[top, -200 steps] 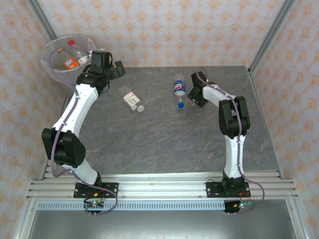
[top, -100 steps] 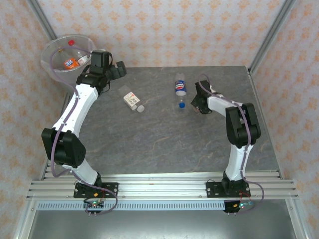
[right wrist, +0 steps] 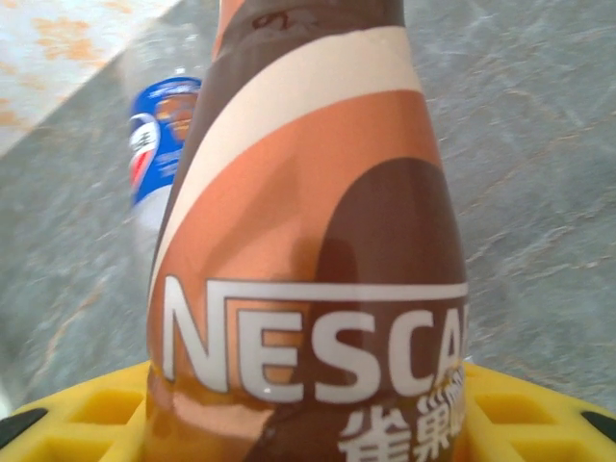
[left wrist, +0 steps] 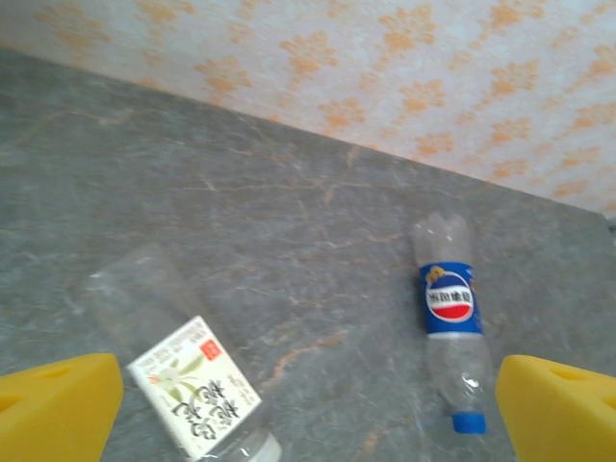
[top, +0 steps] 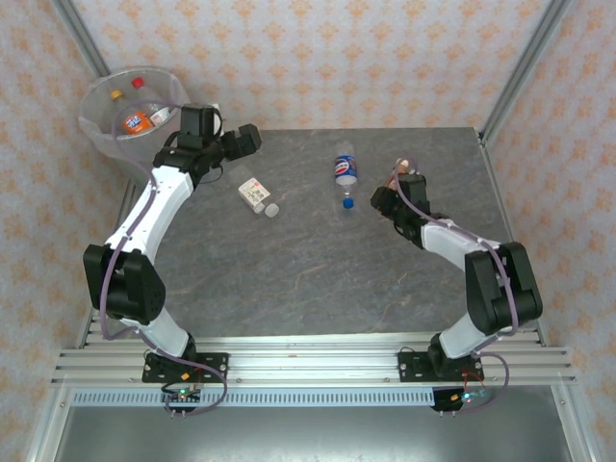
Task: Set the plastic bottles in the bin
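I should keep moving my open left gripper toward the brown bottle [top: 394, 179] and close it around the bottle's neck, as the brown bottle's neck [top: 400, 166] is free above my right gripper's fingers.
The brown-labelled bottle [right wrist: 308, 241] stands upright in my right gripper [right wrist: 308, 423], which is shut on it; in the top view the brown bottle [top: 402, 168] sits in the right gripper [top: 395, 188], right of the blue-labelled bottle [top: 346, 173]. A white-green labelled bottle [top: 258, 195] lies at centre left. My left gripper [top: 243, 142] is open above the table between the bin [top: 96, 120] and that bottle. In the left wrist view, the white-green bottle [left wrist: 192, 385] and the blue bottle [left wrist: 450, 318] lie between the open fingers [left wrist: 58, 404]. The bin holds an orange-labelled bottle [top: 138, 121] and others.
The bin stands off the table's far left corner, by a metal frame post [top: 77, 29]. Patterned walls close the back and sides. A second frame post [top: 520, 67] rises at the far right. Grey table [top: 318, 279] lies bare between the arms only toward the front.
The right arm has drawn back toward the near right with the brown bottle in its grip. The left gripper has swung right, away from the bin.
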Tool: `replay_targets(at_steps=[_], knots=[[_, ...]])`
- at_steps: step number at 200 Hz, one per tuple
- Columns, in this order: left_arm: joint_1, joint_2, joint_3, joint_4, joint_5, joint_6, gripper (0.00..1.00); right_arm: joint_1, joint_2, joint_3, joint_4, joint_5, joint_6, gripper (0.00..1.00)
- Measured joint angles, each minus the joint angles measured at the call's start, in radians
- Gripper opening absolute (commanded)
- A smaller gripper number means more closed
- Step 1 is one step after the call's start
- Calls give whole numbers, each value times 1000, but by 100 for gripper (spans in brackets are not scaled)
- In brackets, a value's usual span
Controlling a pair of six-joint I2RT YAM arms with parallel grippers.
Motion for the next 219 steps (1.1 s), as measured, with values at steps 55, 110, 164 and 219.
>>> replay_targets(at_steps=[55,110,164,219], knots=[[-85,0,-49,97,166,-50,100,9,-79,-66,174,-210,-27,36],[-189,0,-67,180,297,-69,100,80,-118,-77,264,-313,-81,36],[-278,41,-38,249,360,-121,100,150,-124,-77,286,-360,-131,36],[-298,110,-21,276,362,-165,98,193,-142,-77,286,-373,-158,36]])
